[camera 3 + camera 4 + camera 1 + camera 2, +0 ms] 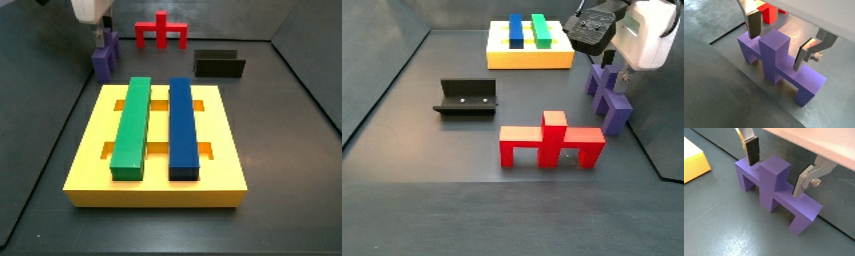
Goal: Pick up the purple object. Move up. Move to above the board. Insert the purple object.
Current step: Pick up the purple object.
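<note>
My gripper will insert the purple object (104, 56), and the object will then straddle both the green and blue bars, because slots in the yellow board (206, 151) are on either side of the bars.
The purple object (774, 55) stands on the floor on its three legs, with its central post (774, 175) upright. My gripper (779, 42) is lowered around the post and is open. One finger (751, 153) and the other finger (804, 184) flank the post just above the crossbar, with a gap on each side. In the side views, the purple object (104, 60) (607, 95) sits beyond the board's far corner, under the gripper (607, 62). The yellow board (154, 195) carries a green bar (130, 125) and a blue bar (182, 125).
A red piece (552, 142) of the same shape stands close to the purple one. The dark fixture (466, 97) stands on the floor apart from both. A corner of the board (694, 160) shows near the gripper. Side walls enclose the floor.
</note>
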